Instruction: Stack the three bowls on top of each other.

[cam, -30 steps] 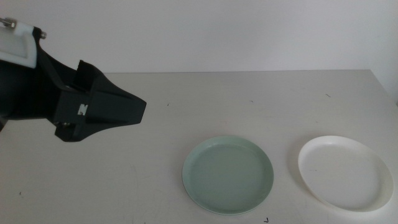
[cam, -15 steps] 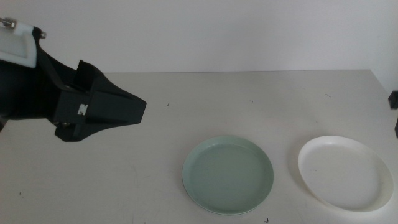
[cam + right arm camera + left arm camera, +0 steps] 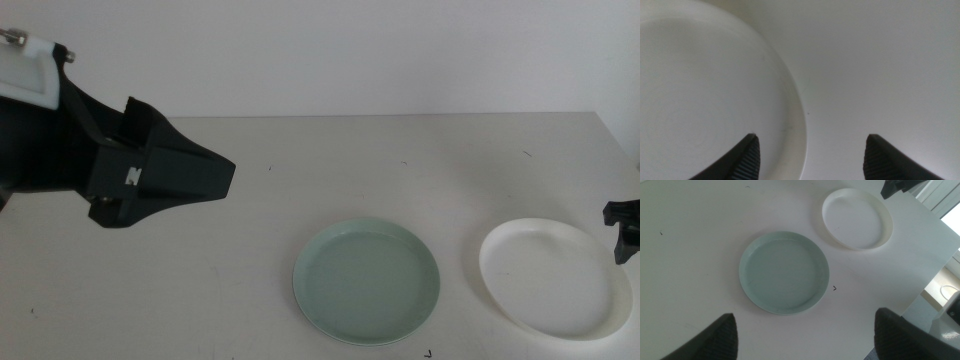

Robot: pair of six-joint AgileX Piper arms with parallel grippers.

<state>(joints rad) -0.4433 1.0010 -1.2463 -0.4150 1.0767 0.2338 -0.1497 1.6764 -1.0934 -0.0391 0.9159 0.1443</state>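
The white bowl (image 3: 556,279) should cover nearly all the green when I lower it onto the mint green bowl (image 3: 366,282), because the bowls' rims look equally wide.
The mint green bowl (image 3: 366,281) lies on the table at the front middle and also shows in the left wrist view (image 3: 784,273). A thin paler rim shows under its near-left edge. No pale grey-blue bowl shows on its own. The white bowl (image 3: 553,277) lies to the right of the green one, apart from it. My right gripper (image 3: 622,228) is open at the white bowl's right rim. In the right wrist view its jaws (image 3: 810,139) stand on either side of that rim (image 3: 799,120). My left gripper (image 3: 215,178) is open and empty, held high at the left, away from the bowls.
The beige table (image 3: 300,160) ends at a white wall at the back. Its right edge (image 3: 618,135) runs close to the white bowl. In the left wrist view the table's edge (image 3: 925,280) drops off beyond the white bowl (image 3: 856,217).
My right gripper has come into view from the right edge and moved down to the white bowl's right rim. The left arm and both bowls have not moved.
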